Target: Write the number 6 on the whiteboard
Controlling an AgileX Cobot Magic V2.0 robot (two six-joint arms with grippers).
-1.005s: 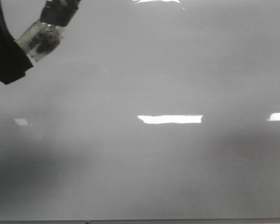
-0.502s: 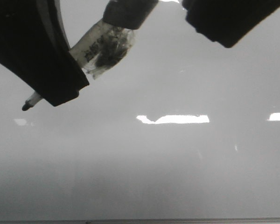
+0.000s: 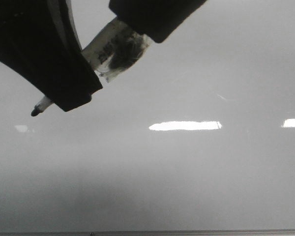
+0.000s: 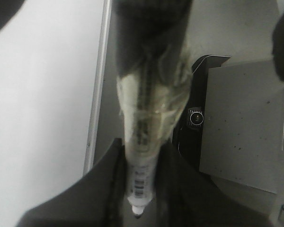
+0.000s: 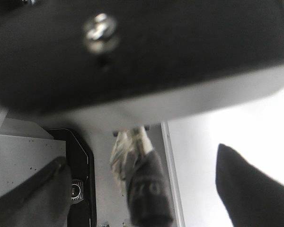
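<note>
The robot's right gripper should take hold of the marker's taped rear [image 3: 125, 48] and write the 6 with the marker's tip free, because the left gripper is holding the marker around its tip end [image 3: 43, 104].
The whiteboard [image 3: 187, 172] is a glossy pale grey board that fills the front view. No number 6 or other pen mark shows on it. My left gripper [image 3: 76, 96] is shut on a marker [image 3: 113, 49] wrapped in clear tape. The marker's dark tip [image 3: 36, 112] points down-left high above the board. In the left wrist view the marker [image 4: 142, 142] lies between the left gripper's fingers [image 4: 139, 208]. My right gripper [image 5: 142, 165] is open, with the marker's dark rear end [image 5: 149, 194] between its spread fingers. I cannot tell if they touch.
The board's thin dark edge strip [image 3: 147, 232] runs along the bottom of the front view, and bright light reflections [image 3: 184, 126] lie across the middle. Beyond the board's edge [image 4: 97, 94] are a black device with a round knob [image 4: 196, 117] and a grey panel [image 4: 246, 123].
My left gripper and the marker have come down and right into view, the tip now showing. The dark right gripper part at top right has moved left over the marker's rear end.
</note>
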